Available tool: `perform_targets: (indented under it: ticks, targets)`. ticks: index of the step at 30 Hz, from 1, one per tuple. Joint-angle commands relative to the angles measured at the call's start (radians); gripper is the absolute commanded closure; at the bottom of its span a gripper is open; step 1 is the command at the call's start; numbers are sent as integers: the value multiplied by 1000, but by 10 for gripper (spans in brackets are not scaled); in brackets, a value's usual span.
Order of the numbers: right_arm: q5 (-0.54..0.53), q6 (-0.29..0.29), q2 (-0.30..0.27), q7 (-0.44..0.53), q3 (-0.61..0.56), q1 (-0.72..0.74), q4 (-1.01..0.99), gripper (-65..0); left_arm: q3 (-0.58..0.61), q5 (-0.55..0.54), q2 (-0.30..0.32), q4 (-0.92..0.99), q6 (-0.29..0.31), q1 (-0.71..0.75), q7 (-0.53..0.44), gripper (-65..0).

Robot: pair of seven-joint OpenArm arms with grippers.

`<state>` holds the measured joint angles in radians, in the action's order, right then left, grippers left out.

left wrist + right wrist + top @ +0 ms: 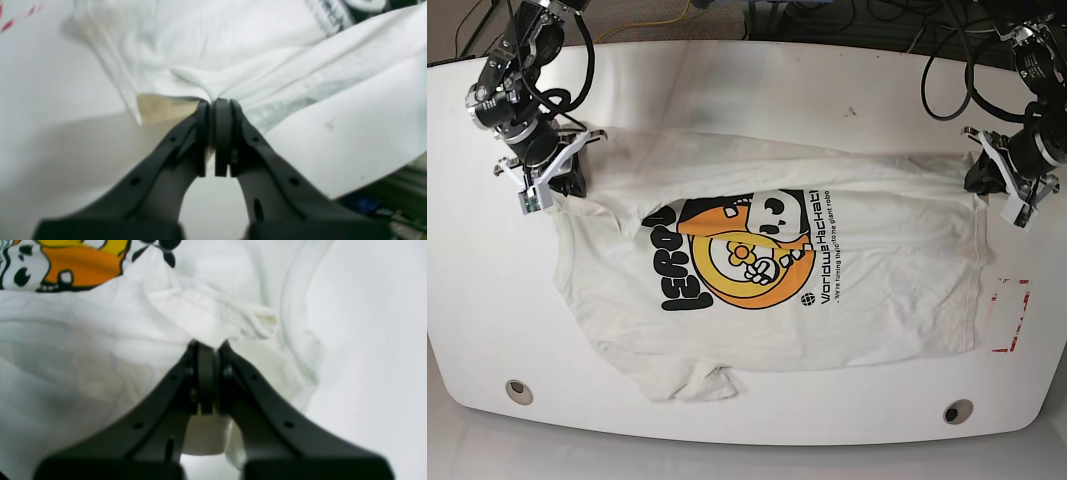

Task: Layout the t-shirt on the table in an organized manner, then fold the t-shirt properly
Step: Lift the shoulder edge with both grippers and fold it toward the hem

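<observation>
My left gripper should keep lowering its corner until the corner lies flat and then let go, because the t-shirt's near edge (802, 152) runs straight across to my right gripper.
The white t-shirt (877, 310)'s near edge is held up off the white table (757, 90) and its far part lies on it, print up, with the orange cartoon print (737, 265) and black lettering (672, 265) near its middle. My right gripper (565, 185) is at the shirt's near right corner. In the right wrist view it (206, 344) is shut on a bunched seam of the shirt (83, 340). My left gripper (980, 180) is at the shirt's near left corner. In the left wrist view it (220, 100) is shut on a pinched fold of the fabric (233, 50).
A red tape rectangle (1010, 315) lies on the table left of the shirt. Two grey grommet holes (519, 391) (958, 411) sit near the table's far edge. Cables (947, 60) hang at the near left. One sleeve (692, 380) lies toward the table's far edge.
</observation>
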<state>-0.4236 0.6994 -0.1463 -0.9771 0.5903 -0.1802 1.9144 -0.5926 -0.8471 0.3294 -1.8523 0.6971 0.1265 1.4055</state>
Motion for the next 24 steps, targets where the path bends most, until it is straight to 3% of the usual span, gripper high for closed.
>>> perform_targets:
  ticks: [1, 9, 24]
  targets:
    - [-13, -1, -16, 22, 4, 35, -13, -2, -8, -2, 20, 50, 1, -46, -9, -4]
    - [-13, -1, -43, 22, 3, 92, -86, -2, -8, -1, 21, 231, 1, -150, -9, -4]
    - [-13, -1, -86, 28, -72, 160, -203, -2, -7, 157, 17, 458, 1, -282, -9, -4]
